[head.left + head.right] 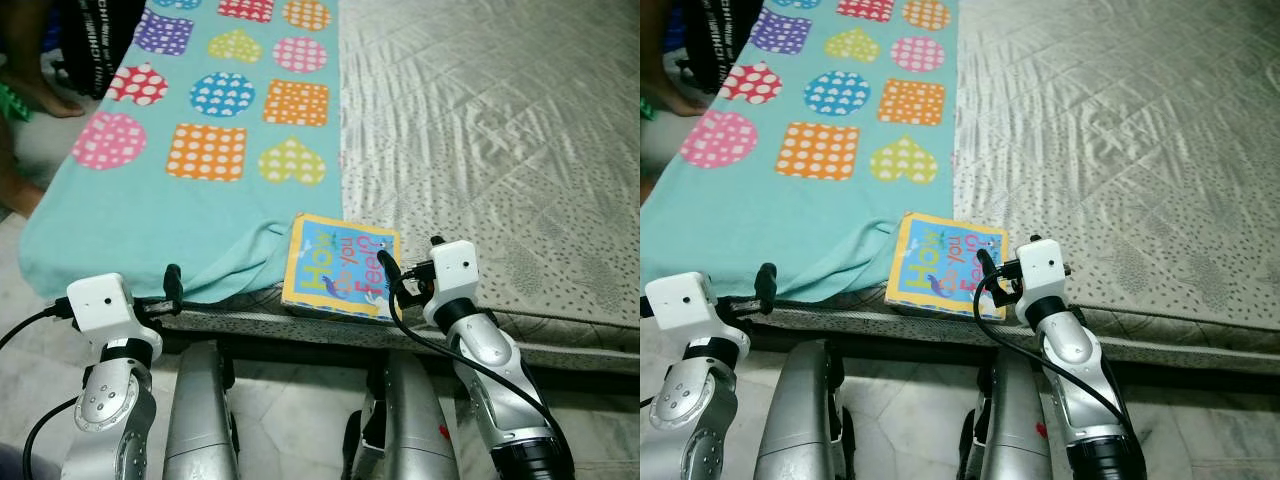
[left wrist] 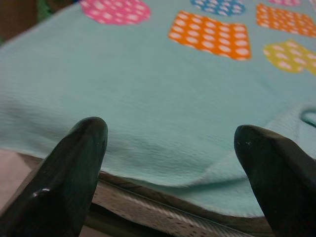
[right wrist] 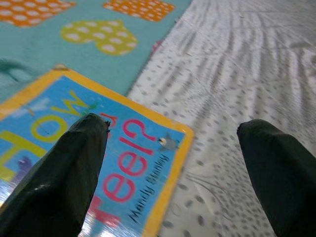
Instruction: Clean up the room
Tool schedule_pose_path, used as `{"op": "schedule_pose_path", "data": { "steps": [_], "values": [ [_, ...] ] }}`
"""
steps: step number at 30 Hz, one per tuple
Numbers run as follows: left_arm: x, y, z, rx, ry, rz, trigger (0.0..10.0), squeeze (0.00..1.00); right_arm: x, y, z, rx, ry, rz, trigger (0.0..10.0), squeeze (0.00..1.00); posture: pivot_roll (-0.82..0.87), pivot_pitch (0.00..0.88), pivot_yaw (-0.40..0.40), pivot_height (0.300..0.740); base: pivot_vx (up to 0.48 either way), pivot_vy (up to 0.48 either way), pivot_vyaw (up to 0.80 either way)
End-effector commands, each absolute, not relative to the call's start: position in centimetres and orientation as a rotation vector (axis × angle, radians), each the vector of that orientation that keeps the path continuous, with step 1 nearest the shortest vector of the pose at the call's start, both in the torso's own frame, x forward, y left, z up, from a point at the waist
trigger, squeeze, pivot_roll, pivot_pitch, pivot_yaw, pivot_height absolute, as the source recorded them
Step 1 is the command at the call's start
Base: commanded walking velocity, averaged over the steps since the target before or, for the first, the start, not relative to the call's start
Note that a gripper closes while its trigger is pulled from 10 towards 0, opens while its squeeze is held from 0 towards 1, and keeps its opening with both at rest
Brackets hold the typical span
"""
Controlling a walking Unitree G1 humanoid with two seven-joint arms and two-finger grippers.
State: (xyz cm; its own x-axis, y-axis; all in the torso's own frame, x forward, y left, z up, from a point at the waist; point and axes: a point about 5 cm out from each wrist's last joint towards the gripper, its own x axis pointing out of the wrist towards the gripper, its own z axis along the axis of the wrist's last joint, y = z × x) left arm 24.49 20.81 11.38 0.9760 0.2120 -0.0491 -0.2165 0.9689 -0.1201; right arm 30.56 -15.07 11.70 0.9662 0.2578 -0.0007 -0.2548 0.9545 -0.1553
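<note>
My gripper is going to lift the book (image 1: 342, 266) by one corner. The book will stay shut and stiff, because its near edge (image 1: 335, 309) looks thick and straight under a flat cover.
A children's picture book (image 1: 340, 265) with a yellow border and blue cover lies flat at the near edge of the bed, partly on a teal blanket (image 1: 200, 200) printed with dotted hearts and shapes. My right gripper (image 3: 173, 143) hovers open just over the book's right corner, one finger (image 3: 64, 173) above the cover and the other over the grey quilt. My left gripper (image 2: 173, 148) stands open at the blanket's near hem, holding nothing.
The grey quilted mattress (image 1: 490, 130) spreads to the right and back. A person's bare foot (image 1: 45, 100) and a black bag (image 1: 95, 40) are at the far left beside the bed. Tiled floor (image 1: 300, 400) lies below the bed edge.
</note>
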Motion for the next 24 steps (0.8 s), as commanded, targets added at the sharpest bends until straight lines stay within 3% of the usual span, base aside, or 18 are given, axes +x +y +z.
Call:
{"op": "schedule_pose_path", "data": {
  "steps": [1, 9, 15, 24],
  "values": [
    [24.42, 20.68, 10.59, -0.135, 0.083, 0.214, 10.0, 0.00, 30.28, -15.82, 11.56, -0.179, -0.005, 0.243, 10.0, 0.00, 0.04, 0.305, -0.118, 0.545, 0.000, 0.000, 0.00],
    [24.94, 20.34, 10.51, -0.155, 0.102, 0.201, 10.0, 0.00, 30.26, -15.81, 11.61, -0.164, -0.003, 0.244, 10.0, 0.00, 0.03, 0.309, -0.124, 0.545, 0.000, 0.000, 0.00],
    [25.12, 19.99, 10.65, -0.168, 0.099, 0.186, 10.0, 0.00, 30.19, -15.82, 11.74, -0.152, -0.008, 0.249, 10.0, 0.00, 0.03, 0.310, -0.125, 0.501, 0.000, 0.000, 0.00],
    [25.15, 19.72, 10.94, -0.181, 0.084, 0.172, 10.0, 0.00, 30.27, -15.66, 11.81, -0.145, -0.001, 0.249, 10.0, 0.00, 0.03, 0.309, -0.129, 0.501, 0.000, 0.000, 0.00]
  ]
}}
